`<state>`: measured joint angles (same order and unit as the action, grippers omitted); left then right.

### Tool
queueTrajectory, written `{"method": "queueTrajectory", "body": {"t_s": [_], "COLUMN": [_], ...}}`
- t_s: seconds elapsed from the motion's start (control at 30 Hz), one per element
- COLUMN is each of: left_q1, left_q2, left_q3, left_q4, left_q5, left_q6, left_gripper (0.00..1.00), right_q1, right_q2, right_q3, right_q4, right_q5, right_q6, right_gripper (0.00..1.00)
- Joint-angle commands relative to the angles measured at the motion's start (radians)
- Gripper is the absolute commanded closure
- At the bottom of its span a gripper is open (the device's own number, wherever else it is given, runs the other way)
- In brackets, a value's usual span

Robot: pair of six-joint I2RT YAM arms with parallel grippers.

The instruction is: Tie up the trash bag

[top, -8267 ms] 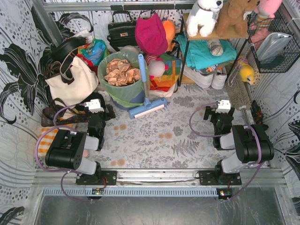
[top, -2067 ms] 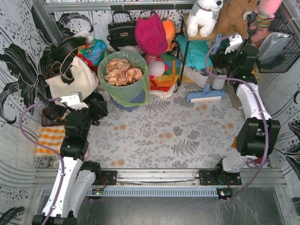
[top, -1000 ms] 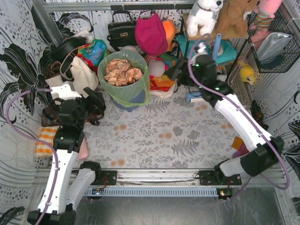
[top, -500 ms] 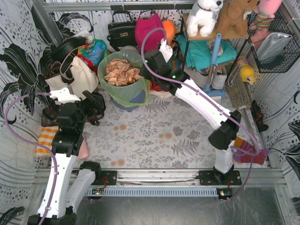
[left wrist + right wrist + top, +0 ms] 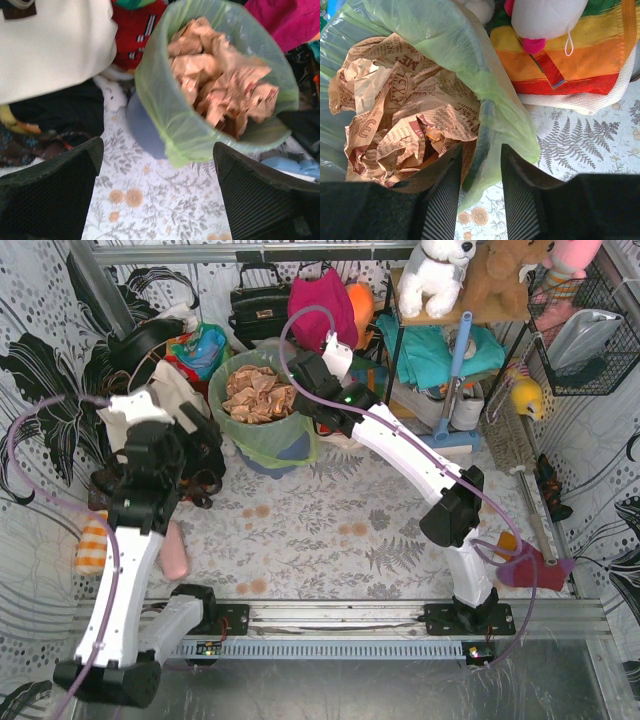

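Observation:
I expect the blue bin (image 5: pixel 290 451) to slide along upright when I pull the bin's rim, because the trash bag's edge (image 5: pixel 258 434) is folded over the bin's rim.
The trash bag (image 5: pixel 270 440) is thin light-green plastic lining a round blue bin (image 5: pixel 142 131), filled with crumpled tan paper (image 5: pixel 405 110). It stands at the back, left of centre. My right gripper (image 5: pixel 480 172) hangs over the bag's right rim (image 5: pixel 306 405); its jaws are narrowed and straddle a fold of green plastic, with a gap still showing. My left gripper (image 5: pixel 157 192) is wide open above the floral floor, just left of the bag (image 5: pixel 200 125) and short of it, holding nothing. In the top view the left gripper (image 5: pixel 203 455) sits beside the bin's left side.
A cream tote handbag (image 5: pixel 150 405) and dark shoes crowd the left side. A black handbag (image 5: pixel 258 302) and a pink bag stand behind the bin. A rainbow-striped cloth (image 5: pixel 570 55) lies right of it. A blue brush (image 5: pixel 452 380) leans on the toy shelf (image 5: pixel 470 315).
The right arm swung from the shelf across to the bag's right rim, and its jaws have narrowed round the plastic. The left arm rose and edged toward the bin, still open.

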<state>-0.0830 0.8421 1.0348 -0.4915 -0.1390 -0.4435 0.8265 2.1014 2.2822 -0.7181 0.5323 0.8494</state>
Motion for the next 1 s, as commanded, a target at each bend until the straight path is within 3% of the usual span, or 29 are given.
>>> {"method": "queueTrajectory", "body": {"t_s": [0.0,0.2,0.43,0.6,0.73,0.97], "left_q1": [0.004,0.013,0.029,0.060,0.076,0.083], "left_q2": [0.156,0.341,0.497,0.653,0.749,0.813], "left_q3": [0.192,0.367,0.521,0.663,0.736,0.738], "left_q4": [-0.017,-0.026,-0.021,-0.099,-0.143,-0.140], "left_q5": [-0.003,-0.017,0.070,0.098,0.152,0.188], "left_q6": [0.053,0.106,0.202,0.247,0.263,0.266], "left_gripper": [0.00,0.04,0.05,0.10,0.19,0.40], "right_q1": [0.006,0.006,0.008,0.006,0.007,0.006], "right_q2": [0.016,0.013,0.002,0.000,0.002,0.002], "right_q3": [0.032,0.020,0.011,-0.001,-0.004,-0.003], "right_q4": [-0.028,-0.028,-0.026,-0.018,-0.011,-0.010], "right_q5": [0.013,0.006,0.004,0.004,-0.007,-0.016], "right_q6": [0.013,0.011,0.004,0.005,0.004,-0.012], "right_gripper": [0.64,0.69,0.70,0.72,0.73,0.76]}}
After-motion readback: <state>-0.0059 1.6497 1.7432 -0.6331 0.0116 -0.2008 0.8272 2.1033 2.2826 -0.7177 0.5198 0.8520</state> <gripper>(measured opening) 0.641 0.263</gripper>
